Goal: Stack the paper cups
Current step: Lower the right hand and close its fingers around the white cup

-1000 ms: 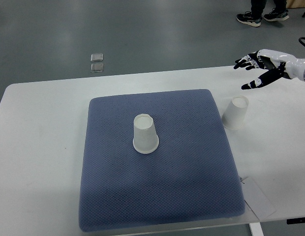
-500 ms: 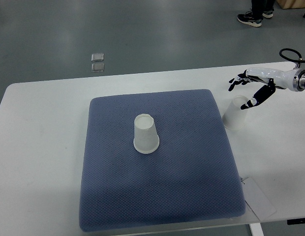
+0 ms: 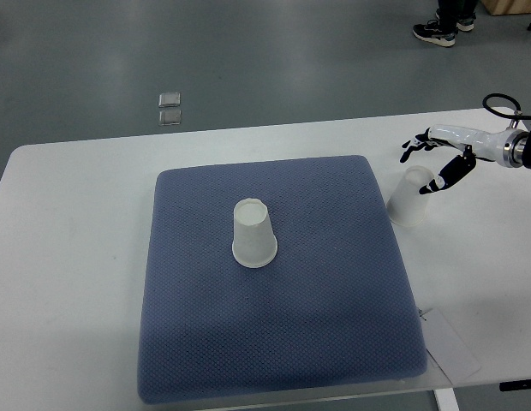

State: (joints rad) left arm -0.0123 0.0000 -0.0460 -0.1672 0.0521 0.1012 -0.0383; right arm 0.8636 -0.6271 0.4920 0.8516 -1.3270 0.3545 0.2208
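The second white paper cup [image 3: 408, 198] should slide almost all the way over the one on the blue mat when the robot lowers it, because both get narrower toward the top [image 3: 252, 224].
One white paper cup [image 3: 253, 234] stands upside down near the middle of the blue mat [image 3: 274, 342]. A second white paper cup [image 3: 408, 197] stands upside down on the white table just right of the mat's far right corner. My right hand [image 3: 430, 163] comes in from the right edge and hovers at that cup's top, fingers spread around it, thumb at the cup's right side. I cannot tell whether it touches the cup. The left arm does not show.
The white table [image 3: 68, 282] carries the mat. A white paper slip [image 3: 450, 347] lies at the mat's near right corner by the table's front edge. A person's shoes [image 3: 435, 32] stand on the floor beyond the table.
My right hand has come down and leftward from above the table's far right to the right cup's top. In the last half second it barely moved. Both cups stayed put.
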